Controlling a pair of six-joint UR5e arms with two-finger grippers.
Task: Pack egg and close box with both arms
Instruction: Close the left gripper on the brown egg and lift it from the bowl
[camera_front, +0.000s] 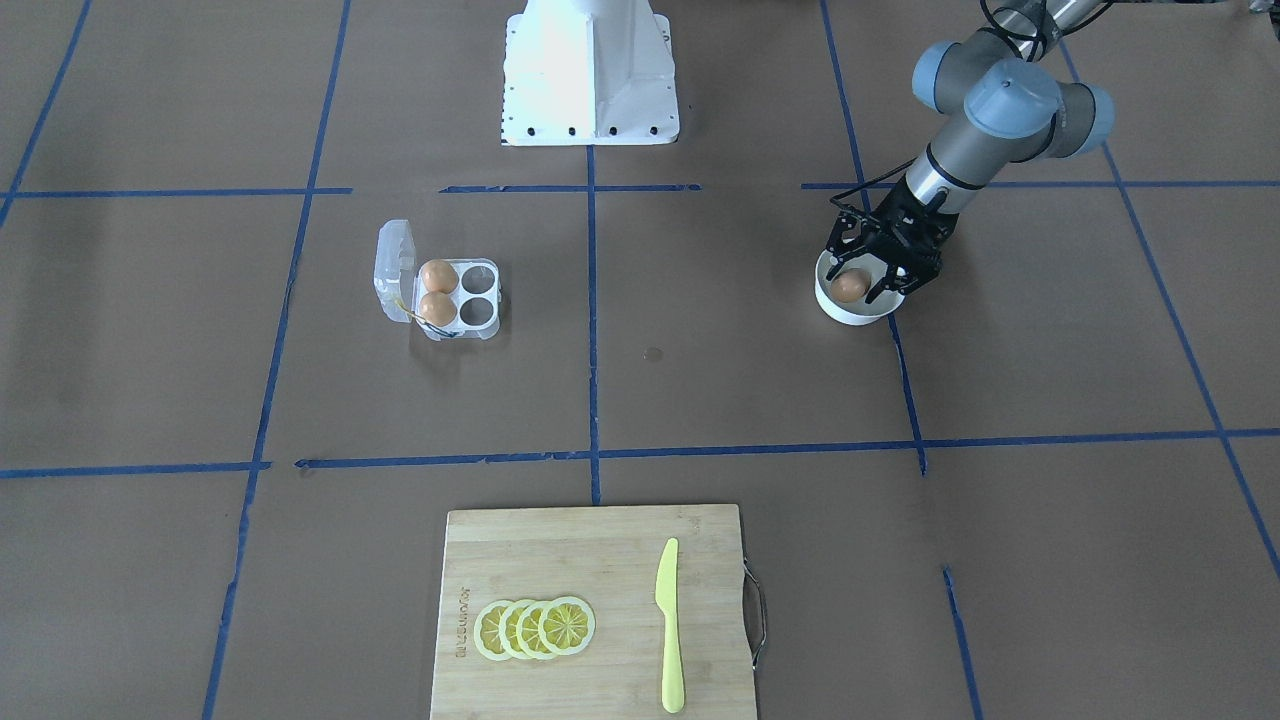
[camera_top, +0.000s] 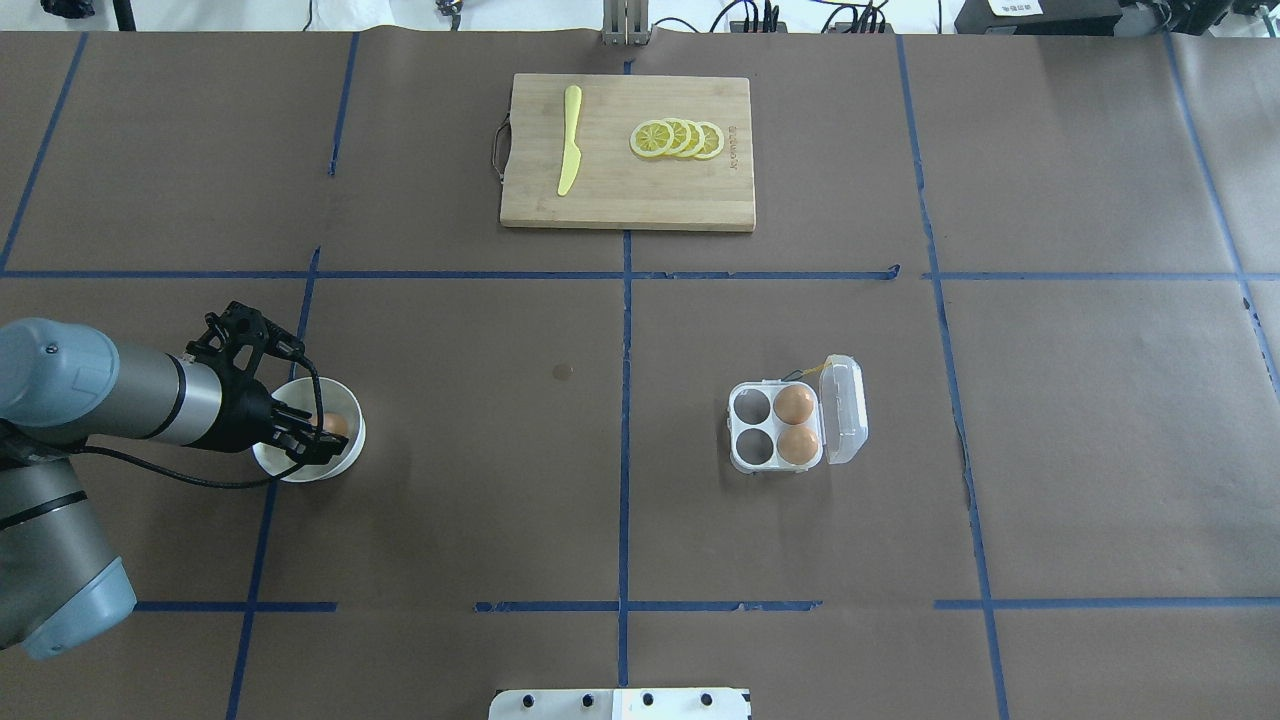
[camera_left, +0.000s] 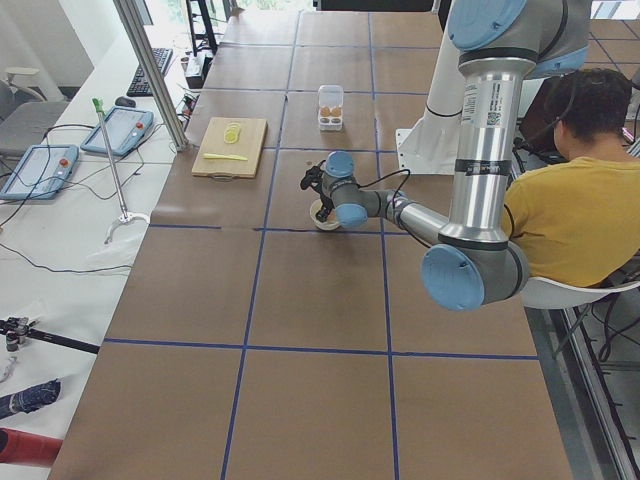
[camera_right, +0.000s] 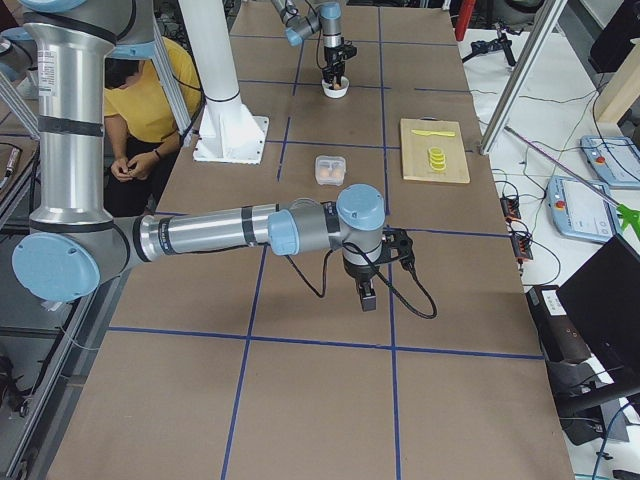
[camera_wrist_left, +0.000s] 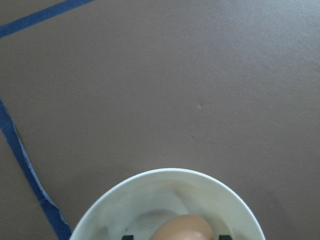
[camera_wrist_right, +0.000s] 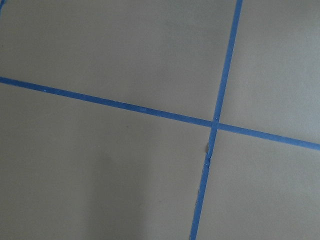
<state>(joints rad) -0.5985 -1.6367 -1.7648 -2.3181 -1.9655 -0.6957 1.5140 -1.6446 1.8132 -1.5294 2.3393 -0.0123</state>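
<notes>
The eggs in the clear box (camera_front: 438, 308) stick up above their cells, so the bowl's egg (camera_front: 851, 286) will go only partway down when the robot lowers it into a cell.
The egg (camera_front: 850, 287) lies in a white bowl (camera_front: 852, 314) on the table; it also shows in the overhead view (camera_top: 334, 424) and the left wrist view (camera_wrist_left: 181, 229). My left gripper (camera_front: 868, 278) reaches down into the bowl (camera_top: 300, 470), its fingers open on either side of the egg. The clear box (camera_front: 478, 310) stands open with its lid (camera_front: 393, 268) tipped back. Two look-alike eggs fill two of its cells, and the other two cells (camera_top: 752, 435) are empty. My right gripper (camera_right: 367, 297) hangs over bare table far from the box; I cannot tell whether it is open or shut.
A wooden cutting board (camera_front: 590, 560) with lemon slices (camera_front: 535, 628) and a yellow knife (camera_front: 668, 630) lies at the table's far edge. The white pedestal (camera_front: 590, 75) stands at the robot's side. A seated person (camera_left: 575, 205) is beside the table.
</notes>
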